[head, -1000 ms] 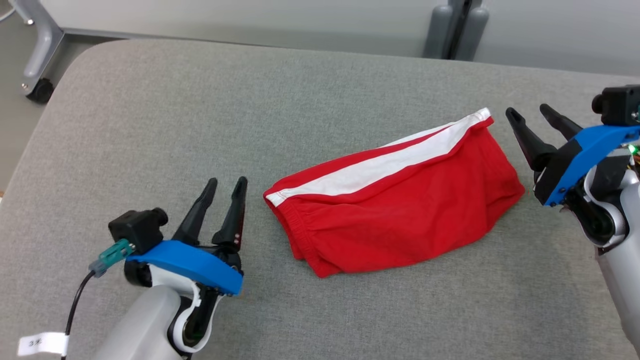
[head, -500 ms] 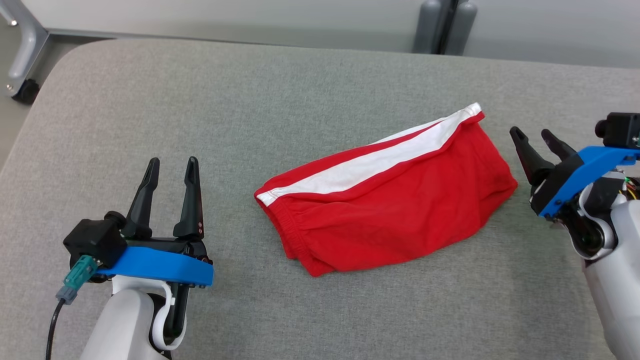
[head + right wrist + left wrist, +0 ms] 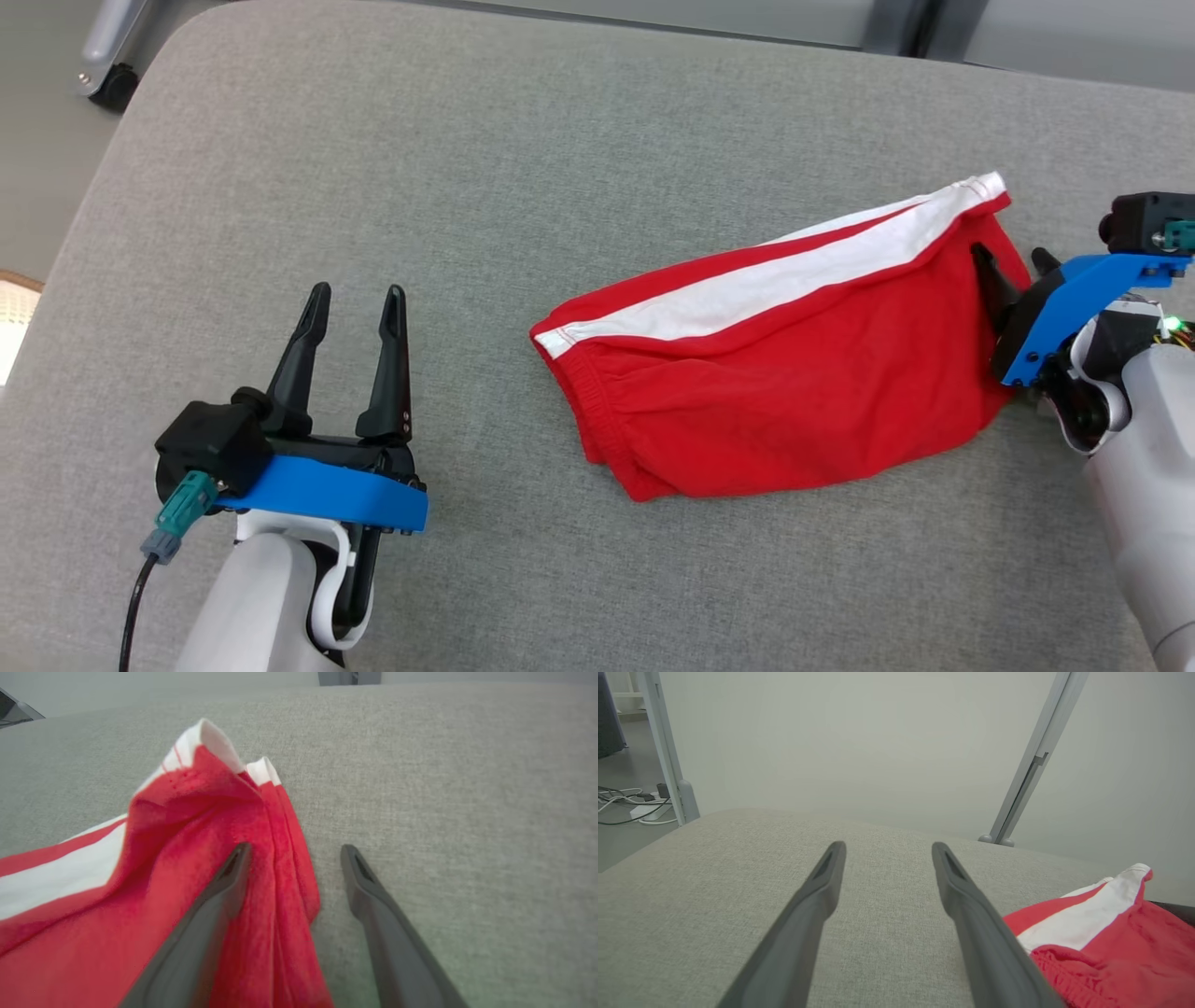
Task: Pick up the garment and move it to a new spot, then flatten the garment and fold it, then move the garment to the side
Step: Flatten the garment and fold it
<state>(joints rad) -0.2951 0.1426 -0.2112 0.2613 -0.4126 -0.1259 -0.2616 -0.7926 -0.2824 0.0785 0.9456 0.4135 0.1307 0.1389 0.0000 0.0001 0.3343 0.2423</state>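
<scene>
My right gripper has layered edges (image 3: 284,851) stacked between its fingers, so the end of the red shorts will fold over as one when I move it across.
A folded pair of red shorts (image 3: 794,373) with a white side stripe lies on the grey padded table (image 3: 523,168), right of centre. My right gripper (image 3: 1013,259) is open at the shorts' right edge: one finger rests over the red cloth, the other on the bare table beside it. In the right wrist view the garment's edge (image 3: 289,868) runs between the two fingers of that right gripper (image 3: 294,851). My left gripper (image 3: 357,301) is open and empty, well to the left of the shorts. The left wrist view has the left gripper (image 3: 888,849) over bare table, the shorts (image 3: 1111,952) at lower right.
Beyond the table's far left corner stands a castor wheel (image 3: 112,86) on a metal frame leg. A slanted metal post (image 3: 1031,765) rises behind the table, and cables (image 3: 626,802) lie on the floor at far left.
The head camera has shifted, moving the whole picture. My right gripper has closed in on the shorts' right edge, one finger now over the cloth. The left gripper stays open, apart from the shorts.
</scene>
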